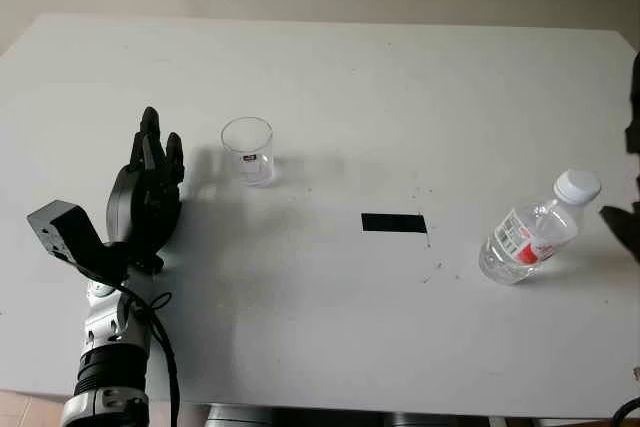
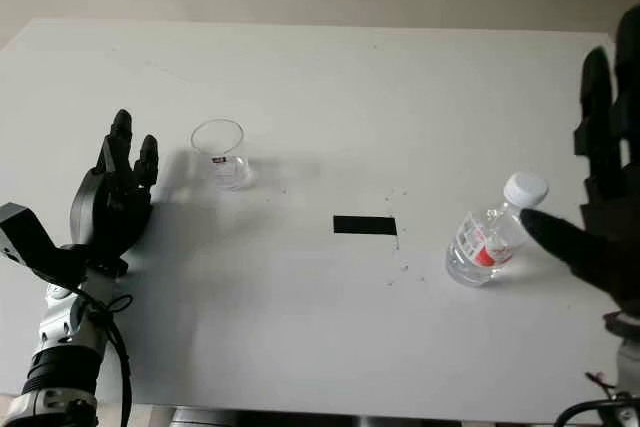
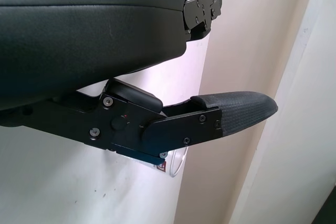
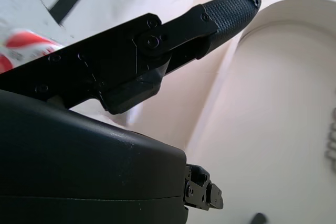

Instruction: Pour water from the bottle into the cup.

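Note:
The white cap [image 1: 577, 187] is still on the bottle's neck, so the water [image 1: 506, 265] will stay in the bottle when the robot tips it over the cup.
A clear plastic cup [image 1: 248, 150] stands upright on the white table [image 1: 330, 77], left of centre. A small water bottle [image 1: 532, 231] with a white cap and a red-and-white label stands upright at the right. My left hand [image 1: 152, 172] is open and held upright just left of the cup, apart from it. My right hand [image 2: 603, 197] is open at the right edge, right beside the bottle, its thumb close to the bottle's neck but holding nothing. The cup's rim [image 3: 176, 163] peeks out behind my left thumb, and the bottle's label [image 4: 23, 43] shows behind my right hand.
A strip of black tape [image 1: 394, 223] lies flat on the table between cup and bottle. A few dark specks dot the surface near it. The table's far edge meets a beige wall.

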